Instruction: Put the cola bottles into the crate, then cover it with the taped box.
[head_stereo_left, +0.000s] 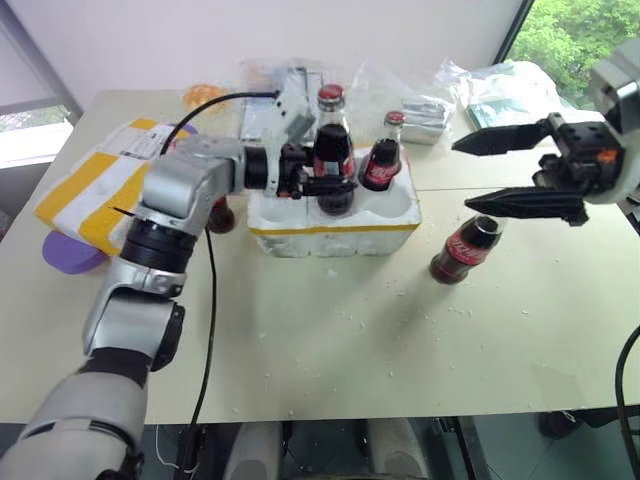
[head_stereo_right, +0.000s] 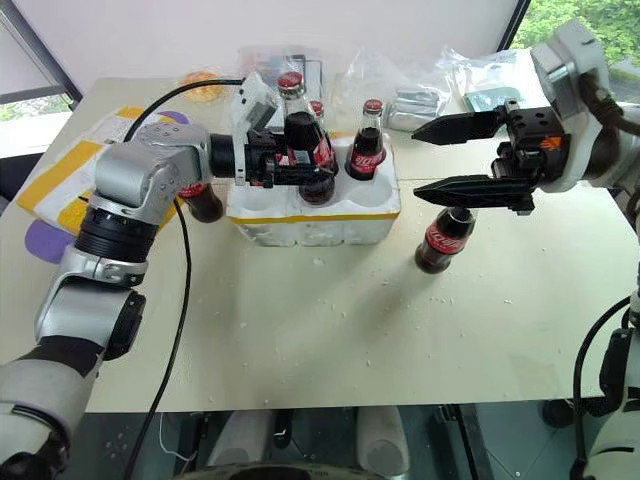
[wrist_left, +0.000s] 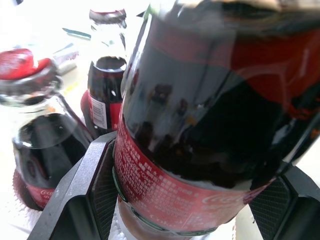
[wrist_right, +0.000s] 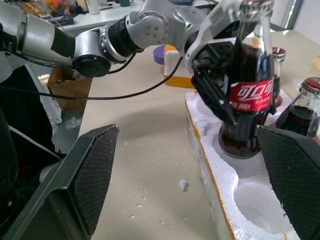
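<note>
I should use my left gripper to go on lowering the upright cola bottle, its base (head_stereo_left: 336, 204) inside the crate's front middle hole (head_stereo_left: 336, 215), until it seats, then let go.
My left gripper (head_stereo_left: 335, 182) is shut on a cola bottle (head_stereo_left: 333, 145), upright with its base in a front well of the white foam crate (head_stereo_left: 335, 228). Three more cola bottles (head_stereo_left: 382, 155) (wrist_right: 305, 102) stand in the crate's other wells. On the table, one bottle (head_stereo_left: 222, 214) stands left of the crate behind my left arm, and another (head_stereo_left: 462, 250) stands to the crate's right. My right gripper (head_stereo_left: 462, 176) hangs open just above that right bottle, holding nothing. The taped box (head_stereo_left: 95, 185) lies at the far left.
A purple disc (head_stereo_left: 68, 250) pokes out from under the taped box. Plastic bags and packets (head_stereo_left: 430, 105) crowd the table's back edge. A black cable (head_stereo_left: 208, 300) runs down from my left arm. Foam crumbs dot the table in front of the crate.
</note>
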